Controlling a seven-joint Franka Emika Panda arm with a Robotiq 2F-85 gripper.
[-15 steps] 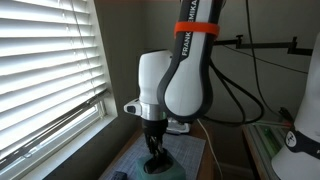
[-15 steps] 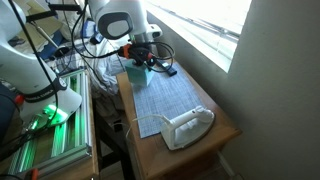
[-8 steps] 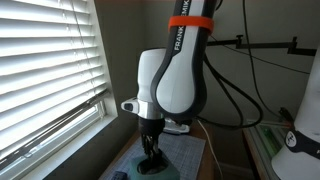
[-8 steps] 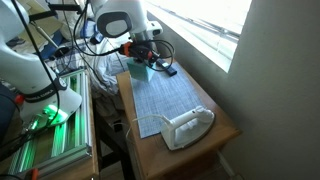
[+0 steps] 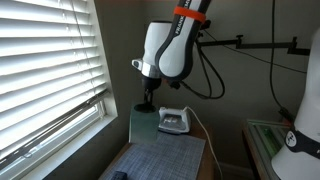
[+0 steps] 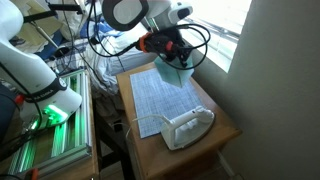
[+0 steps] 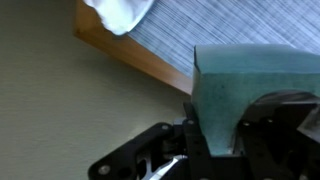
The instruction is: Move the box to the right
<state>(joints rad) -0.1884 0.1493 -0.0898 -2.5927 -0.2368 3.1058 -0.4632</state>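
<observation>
My gripper should turn the box (image 6: 175, 74) straight with the mat before lowering it next to the iron, because the box is hanging at a slant to the mat's edge.
The box (image 6: 178, 75) is a small pale teal cube. It hangs in my gripper (image 6: 174, 66) above the blue-grey mat (image 6: 158, 97), on the window side of the wooden table (image 6: 222, 134). In the wrist view the box (image 7: 250, 75) fills the space between my jaws (image 7: 232, 140), which are shut on it. In an exterior view my gripper (image 5: 149, 100) is raised above the table beside the white iron (image 5: 172, 122); the box is plain to see there, hanging from it. The iron (image 6: 187, 127) lies at the mat's near end and also shows in the wrist view (image 7: 118, 12).
Window blinds (image 5: 45, 70) run close along one side of the table. The white base of my arm, cables and a rack with a green light (image 6: 45, 115) stand on the opposite side. A small dark object (image 5: 118, 176) lies on the mat.
My gripper has lifted the box off the far end of the mat and carried it up and across toward the window side, nearer the iron.
</observation>
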